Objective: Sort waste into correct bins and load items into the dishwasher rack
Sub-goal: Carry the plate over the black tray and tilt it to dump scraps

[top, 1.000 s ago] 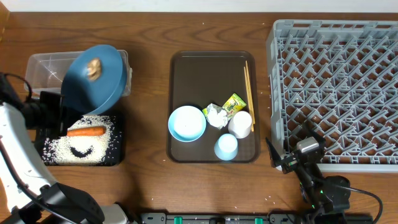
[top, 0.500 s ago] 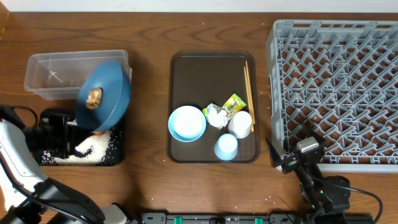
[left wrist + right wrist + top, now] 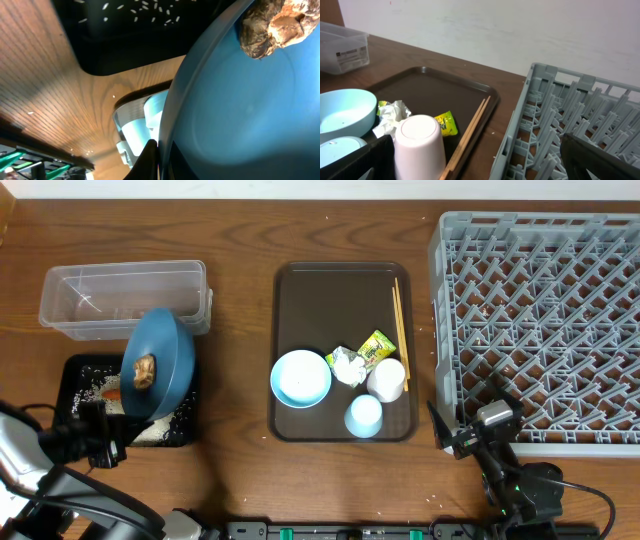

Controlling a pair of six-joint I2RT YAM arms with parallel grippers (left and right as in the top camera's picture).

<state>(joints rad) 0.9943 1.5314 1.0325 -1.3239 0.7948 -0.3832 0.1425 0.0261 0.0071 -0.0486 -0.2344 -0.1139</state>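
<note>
The brown lump (image 3: 144,371) is sticking to the tilted dark blue plate, so the robot's left gripper should swing the plate back and tip it from the black tray's other side (image 3: 70,386).
My left gripper (image 3: 120,423) is shut on the rim of the dark blue plate (image 3: 160,363), which is tilted steeply over the black tray (image 3: 80,370). In the left wrist view the gripper (image 3: 162,150) pinches the plate (image 3: 235,100), and the brown lump (image 3: 272,22) clings near its top. A sliver of orange carrot (image 3: 112,393) and rice (image 3: 150,430) show on the tray beside the plate. My right gripper (image 3: 457,435) stands open at the grey rack's (image 3: 540,320) front left corner, holding nothing.
The clear tub (image 3: 120,295) lies behind the black tray. The brown serving tray (image 3: 330,290) carries a pale blue bowl (image 3: 300,378), pale blue cup (image 3: 364,416), whitish cup (image 3: 387,379), crumpled paper (image 3: 347,365), snack wrapper (image 3: 376,346) and chopsticks (image 3: 400,320).
The left arm has pulled toward the front, bringing the tilted plate from over the tub down over the black tray. The lump stays on the plate. The right arm has not moved.
</note>
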